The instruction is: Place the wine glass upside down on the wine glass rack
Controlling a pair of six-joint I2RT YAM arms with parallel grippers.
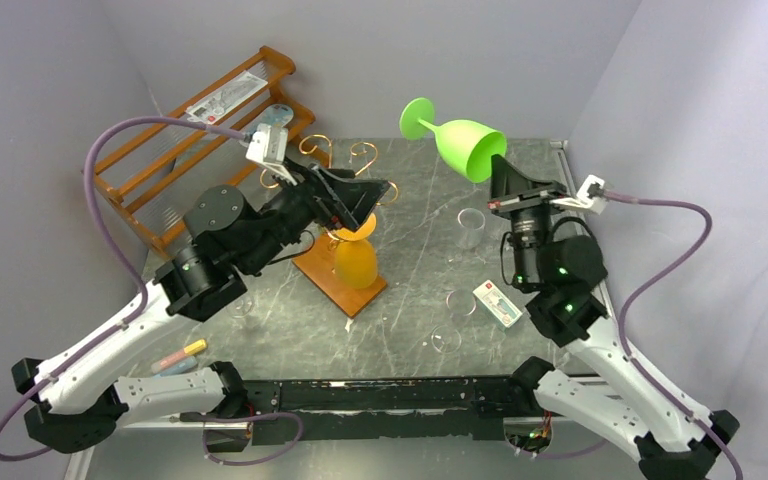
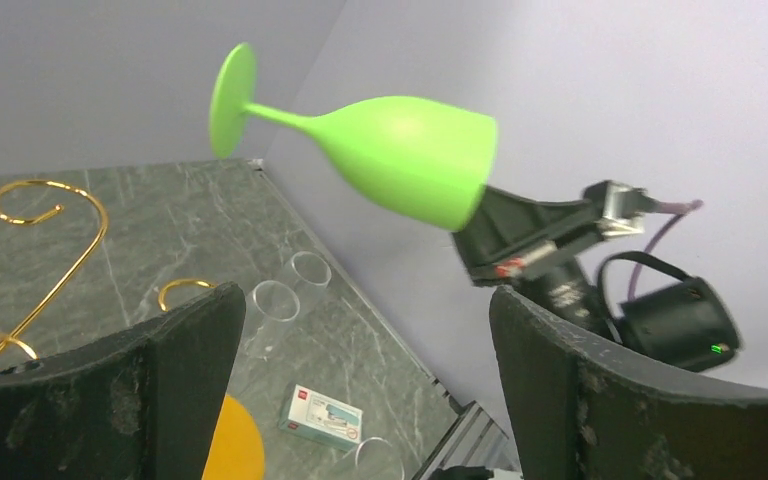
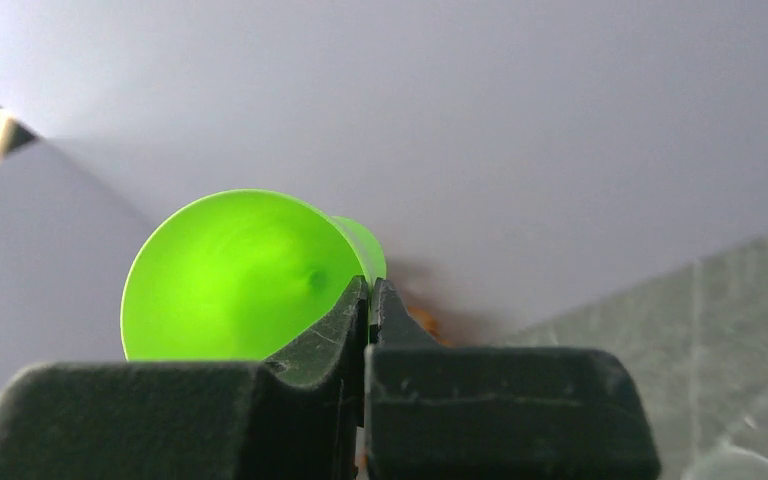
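Observation:
My right gripper is holding the green wine glass by its rim [image 1: 487, 157], so next my left gripper grasps the foot [image 1: 417, 118] first. That will free my right gripper to grip the wine glass's stem.
A green wine glass [image 1: 465, 145] hangs in the air at the back right, lying sideways with its foot toward the left. My right gripper [image 1: 500, 165] is shut on its rim; in the right wrist view the fingers [image 3: 345, 320] pinch the wall of the green wine glass [image 3: 230, 275]. The wine glass rack [image 1: 332, 278], gold scroll arms on a wooden base, stands mid-table with an orange glass [image 1: 356, 260] hanging upside down on it. My left gripper [image 1: 365, 205] is open and empty just above that rack. Through the left gripper [image 2: 365, 300] the green wine glass [image 2: 400, 155] shows ahead.
A stepped wooden slatted shelf [image 1: 195, 140] stands at the back left. Clear glasses [image 1: 471, 225] [image 1: 460, 303] [image 1: 446, 340] and a small box [image 1: 498, 303] sit on the right half of the table. Markers [image 1: 180, 355] lie near the left arm's base. Walls close in on both sides.

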